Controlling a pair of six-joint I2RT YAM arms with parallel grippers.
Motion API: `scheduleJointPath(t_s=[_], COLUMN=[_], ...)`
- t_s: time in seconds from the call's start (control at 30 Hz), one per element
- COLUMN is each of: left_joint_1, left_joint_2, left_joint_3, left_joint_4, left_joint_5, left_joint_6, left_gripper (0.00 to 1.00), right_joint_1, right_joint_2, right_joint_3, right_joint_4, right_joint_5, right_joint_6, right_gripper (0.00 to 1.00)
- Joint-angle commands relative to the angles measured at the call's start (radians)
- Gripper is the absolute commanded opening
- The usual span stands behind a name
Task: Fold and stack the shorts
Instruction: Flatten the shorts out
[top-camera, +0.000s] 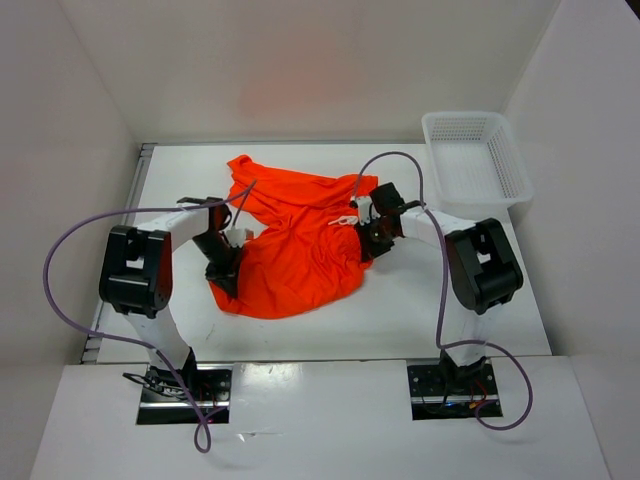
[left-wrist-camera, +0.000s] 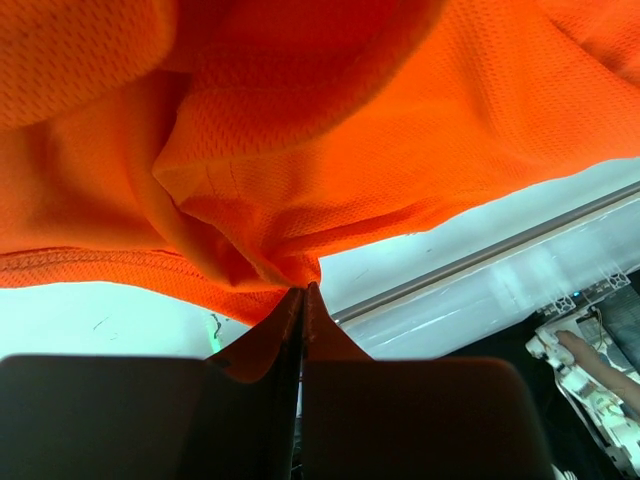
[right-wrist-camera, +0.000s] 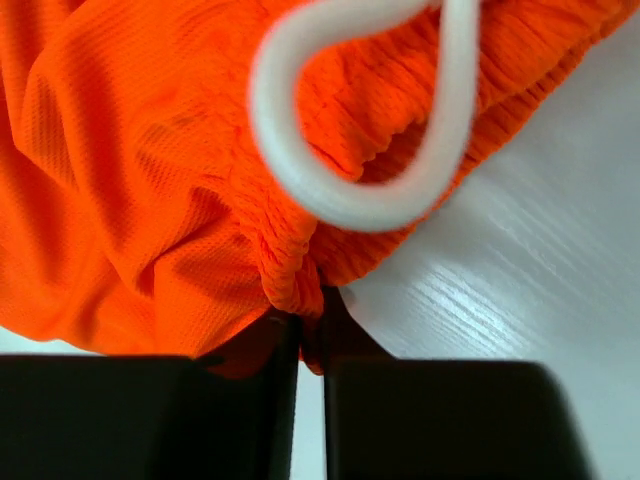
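Observation:
The near leg (top-camera: 292, 284) is bunched between its hem and the waistband, so my left gripper should tug the hem (top-camera: 221, 301) away from my right gripper to flatten the leg.
The bright orange shorts (top-camera: 295, 235) lie crumpled in the middle of the white table. My left gripper (top-camera: 232, 240) is shut on a pinch of their thin mesh fabric at the left side; the left wrist view shows that fabric (left-wrist-camera: 300, 150) bunched at the gripper (left-wrist-camera: 303, 290) and lifted off the table. My right gripper (top-camera: 366, 236) is shut on the gathered elastic waistband (right-wrist-camera: 300, 270) at the shorts' right edge, seen pinched in the right gripper (right-wrist-camera: 311, 312). A loop of the white drawstring (right-wrist-camera: 350, 190) hangs just above those fingers.
A white plastic mesh basket (top-camera: 475, 158) stands at the back right corner, partly over the table's edge. White walls close in the table on three sides. Purple cables (top-camera: 60, 260) arc from both arms. The arm bases (top-camera: 185, 382) sit on the near ledge.

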Motion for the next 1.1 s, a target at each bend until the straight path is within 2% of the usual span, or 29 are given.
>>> scheduleJointPath(t_s=[0.0, 0.07, 0.1, 0.13, 0.17, 0.23, 0.27, 0.37, 0.4, 0.43, 0.5, 0.57, 0.63, 0.67, 0.77, 0.8, 0.93, 1.07], left_joint_1=[-0.001, 0.026, 0.04, 0.075, 0.098, 0.161, 0.177, 0.213, 0.223, 0.223, 0.223, 0.223, 0.223, 0.223, 0.223, 0.223, 0.223, 0.195], left_joint_2=[-0.052, -0.052, -0.036, -0.015, 0.0, 0.056, 0.075, 0.129, 0.139, 0.123, 0.061, 0.002, -0.091, -0.119, -0.252, -0.275, -0.355, -0.371], left_joint_3=[0.022, 0.082, 0.13, 0.259, 0.341, 0.525, 0.72, 0.97, 1.06, 1.073, 1.029, 0.856, 0.721, 0.601, 0.418, 0.283, -0.007, -0.162], left_joint_4=[-0.028, -0.019, -0.019, -0.008, 0.001, 0.012, 0.012, 0.012, 0.001, 0.001, 0.001, 0.001, -0.01, -0.025, -0.083, -0.083, -0.08, -0.068], left_joint_5=[0.015, 0.024, 0.012, 0.001, -0.009, -0.009, -0.009, 0.007, 0.007, 0.02, 0.02, 0.02, 0.01, 0.0, -0.045, -0.083, -0.201, -0.25], left_joint_6=[0.004, 0.004, 0.004, 0.004, 0.004, 0.004, 0.004, 0.004, 0.004, 0.004, 0.004, 0.004, 0.004, 0.004, 0.004, 0.004, 0.004, 0.004], left_gripper=[0.0, 0.0, 0.0, 0.0, 0.0, 0.0, 0.0, 0.0, 0.0, 0.0, 0.0, 0.0, 0.0, 0.0, 0.0, 0.0, 0.0, 0.0], right_joint_1=[0.016, 0.016, 0.016, 0.016, 0.005, -0.027, -0.036, -0.047, -0.047, -0.047, -0.047, -0.047, -0.047, -0.047, -0.047, -0.047, -0.015, -0.015], right_joint_2=[0.044, 0.044, 0.044, 0.055, 0.084, 0.124, 0.144, 0.17, 0.152, 0.133, 0.084, 0.008, -0.05, -0.064, -0.1, -0.115, -0.144, -0.141], right_joint_3=[0.021, 0.063, 0.139, 0.194, 0.331, 0.496, 0.656, 0.861, 0.876, 0.876, 0.767, 0.599, 0.504, 0.426, 0.292, 0.263, 0.115, -0.009], right_joint_4=[0.001, -0.017, -0.043, -0.054, -0.063, -0.097, -0.108, -0.137, -0.146, -0.17, -0.195, -0.227, -0.281, -0.299, -0.364, -0.377, -0.388, -0.402], right_joint_5=[0.014, -0.013, -0.024, -0.024, -0.024, -0.024, -0.024, -0.001, -0.01, -0.019, -0.058, -0.068, -0.093, -0.102, -0.102, -0.087, -0.015, 0.074], right_joint_6=[0.007, -0.033, -0.048, -0.059, -0.059, -0.05, -0.05, -0.062, -0.081, -0.094, -0.127, -0.179, -0.243, -0.272, -0.37, -0.395, -0.496, -0.587], right_gripper=[0.02, 0.0, 0.0, 0.0, 0.0, 0.0, 0.0, 0.0, 0.0, 0.0, 0.0, 0.0, 0.0, 0.0, 0.0, 0.0, 0.0, 0.0])
